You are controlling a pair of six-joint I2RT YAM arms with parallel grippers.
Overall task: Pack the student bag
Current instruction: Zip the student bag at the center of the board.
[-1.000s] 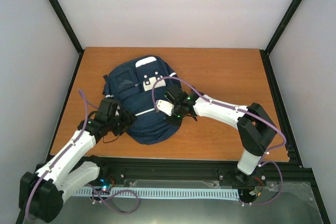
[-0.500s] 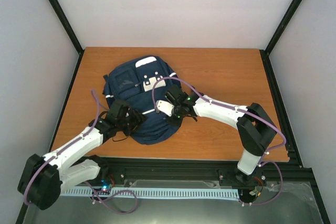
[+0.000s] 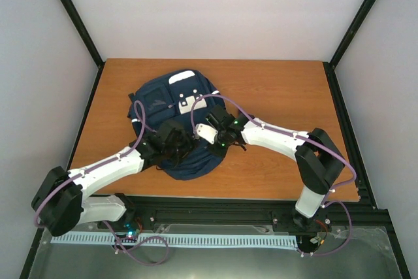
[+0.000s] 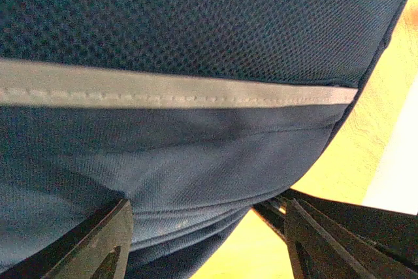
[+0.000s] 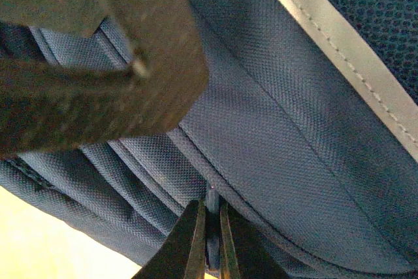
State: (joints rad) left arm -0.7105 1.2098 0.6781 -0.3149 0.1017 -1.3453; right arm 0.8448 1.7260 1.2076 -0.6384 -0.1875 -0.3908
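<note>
The zipper pull in my right gripper (image 5: 212,223) is crowded by my left gripper, which hovers open. My left gripper should back away and pinch the seam (image 4: 163,212) before the zipper pull moves.
The navy student bag (image 3: 163,99) lies flat on the left half of the wooden table, white patches at its far end. My left gripper (image 3: 179,148) is open over the bag's near part; in the left wrist view its fingers (image 4: 98,243) straddle the bag's lower seams (image 4: 196,181), below the white stripe (image 4: 170,89). My right gripper (image 3: 210,140) sits at the bag's near right side. In the right wrist view it (image 5: 210,243) is shut on a dark zipper pull (image 5: 210,210) on the seam. The left gripper (image 5: 98,63) looms blurred close by.
Bare wooden table (image 3: 281,96) stretches right of the bag. A black frame rail (image 3: 248,210) runs along the near edge, with black posts at the corners and white walls around. Purple cables loop over both arms.
My left arm has swung right from the bag's left edge onto its near part, ending close beside the right gripper. The right arm and the bag have not moved.
</note>
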